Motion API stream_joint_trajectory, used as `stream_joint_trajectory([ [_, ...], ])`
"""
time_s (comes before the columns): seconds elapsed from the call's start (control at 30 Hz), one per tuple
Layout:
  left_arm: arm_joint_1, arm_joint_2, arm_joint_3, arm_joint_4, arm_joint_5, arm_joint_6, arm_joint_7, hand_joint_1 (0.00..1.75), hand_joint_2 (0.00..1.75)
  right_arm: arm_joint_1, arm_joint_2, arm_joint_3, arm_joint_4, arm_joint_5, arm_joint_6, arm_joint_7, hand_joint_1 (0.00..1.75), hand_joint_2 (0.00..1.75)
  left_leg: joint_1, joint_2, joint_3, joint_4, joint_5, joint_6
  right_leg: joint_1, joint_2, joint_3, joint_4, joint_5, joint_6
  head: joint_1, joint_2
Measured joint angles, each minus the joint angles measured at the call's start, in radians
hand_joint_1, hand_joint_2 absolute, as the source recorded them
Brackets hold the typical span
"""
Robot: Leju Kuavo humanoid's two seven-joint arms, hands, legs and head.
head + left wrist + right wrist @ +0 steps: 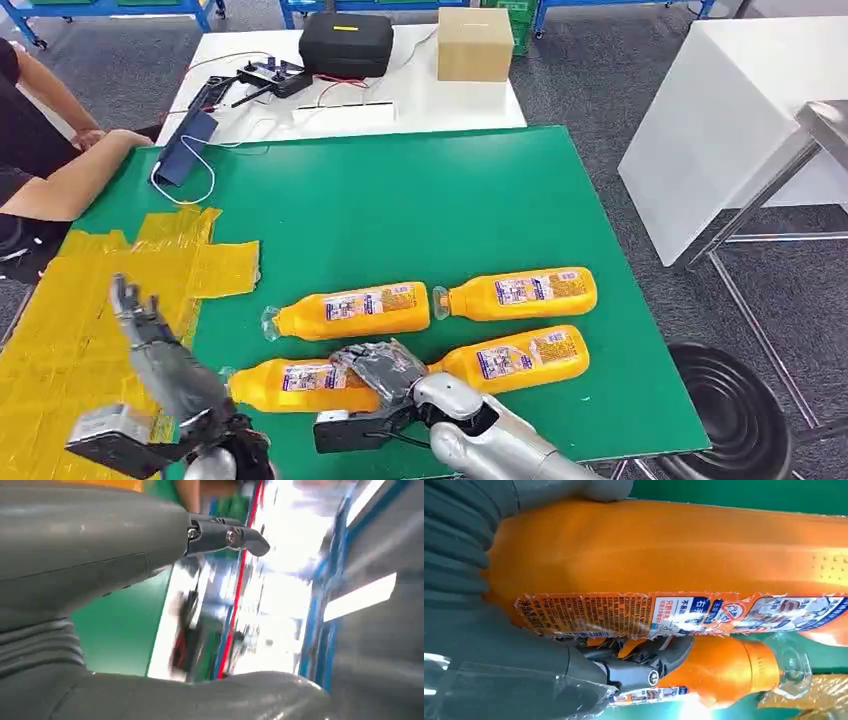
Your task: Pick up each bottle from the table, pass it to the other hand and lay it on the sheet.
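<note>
I should expect a bolder, colourful label hidden on the bottle's bottom side, because a small-print label (314, 377) is facing up on the orange bottle (262, 386).
Four orange bottles lie on the green table (400, 200). My right hand (385, 368) grips the front-left bottle (295, 385) near its base, and the bottle still lies on the table. In the right wrist view that bottle (674, 550) is wrapped by my right hand (499, 645), its dark fingers (644, 665) curled under the label. Behind it lies the back-left bottle (350, 310), also seen as a capped bottle (724, 670). The other two bottles (520, 293) (515, 360) lie to the right. My left hand (150, 340) hovers with fingers apart over the yellow sheet (60, 340), holding nothing. Its fingers (225, 535) stick out straight.
A person's arm (60, 180) rests on the table's far left corner, beside a flat blue object with a cable (185, 150). Behind stands a white table with a black case (345, 45), a cardboard box (475, 42) and a controller (272, 77). A black stool (730, 410) stands at the right.
</note>
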Motion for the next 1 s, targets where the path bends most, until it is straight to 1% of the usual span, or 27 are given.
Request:
stream_joint_trajectory([
  [0.17, 0.018, -0.020, 0.130, -0.083, 0.010, 0.015, 0.000, 0.00, 0.00, 0.029, 0.005, -0.015, -0.011, -0.041, -0.052, 0.002, 1.75, 1.75, 0.000, 0.000, 0.001, 0.000, 0.000, 0.000, 0.000, 0.000, 0.001, 0.000, 0.000, 0.000, 0.000, 0.000],
  [0.3, 0.023, -0.025, 0.173, -0.111, 0.010, 0.015, 0.000, 0.00, 0.00, 0.039, 0.006, -0.023, -0.017, -0.046, -0.057, 0.002, 1.75, 1.75, 0.000, 0.000, 0.001, 0.000, 0.000, 0.000, 0.000, 0.000, 0.001, 0.000, 0.000, 0.000, 0.000, 0.000],
  [0.33, 0.023, -0.025, 0.180, -0.115, 0.011, 0.015, 0.000, 0.00, 1.75, 0.040, 0.006, -0.024, -0.018, -0.048, -0.060, 0.002, 1.75, 1.75, 0.000, 0.000, 0.001, 0.000, 0.000, 0.000, 0.000, 0.000, 0.001, 0.000, 0.000, 0.000, 0.000, 0.000],
  [0.47, 0.027, -0.027, 0.216, -0.134, 0.011, 0.016, 0.000, 0.00, 1.75, 0.088, 0.006, -0.053, -0.057, -0.085, -0.116, -0.030, 1.75, 1.75, 0.000, 0.000, 0.000, 0.000, 0.000, 0.000, -0.001, 0.000, 0.000, 0.000, 0.000, 0.000, 0.000, 0.000],
  [0.6, 0.036, -0.028, 0.241, -0.153, 0.039, 0.016, 0.000, 0.00, 1.75, 0.166, 0.000, -0.092, -0.137, -0.110, -0.163, -0.064, 1.75, 1.75, 0.000, -0.001, -0.003, 0.000, 0.000, 0.000, -0.001, 0.000, -0.002, 0.000, 0.000, 0.000, 0.000, 0.000],
  [0.77, 0.053, -0.035, 0.230, -0.156, 0.119, 0.007, 0.000, 0.00, 1.75, 0.276, -0.003, -0.148, -0.284, -0.117, -0.208, -0.152, 1.75, 1.75, 0.000, -0.001, -0.007, 0.000, 0.000, 0.000, -0.001, 0.000, -0.006, 0.000, 0.000, 0.000, 0.000, 0.000],
  [0.93, 0.059, -0.040, 0.199, -0.097, 0.203, -0.122, 0.000, 0.00, 1.75, 0.335, -0.005, -0.193, -0.416, -0.124, -0.208, -0.218, 1.75, 1.75, -0.001, -0.001, -0.008, 0.000, 0.000, 0.000, -0.001, 0.000, -0.007, 0.000, 0.000, 0.000, 0.000, 0.000],
  [1.0, 0.062, -0.040, 0.187, -0.074, 0.246, -0.200, 0.003, 0.00, 1.75, 0.349, -0.006, -0.209, -0.457, -0.134, -0.208, -0.239, 1.75, 1.75, -0.001, -0.001, -0.008, 0.000, 0.000, 0.000, -0.002, 0.000, -0.007, 0.000, 0.000, 0.000, 0.000, 0.000],
])
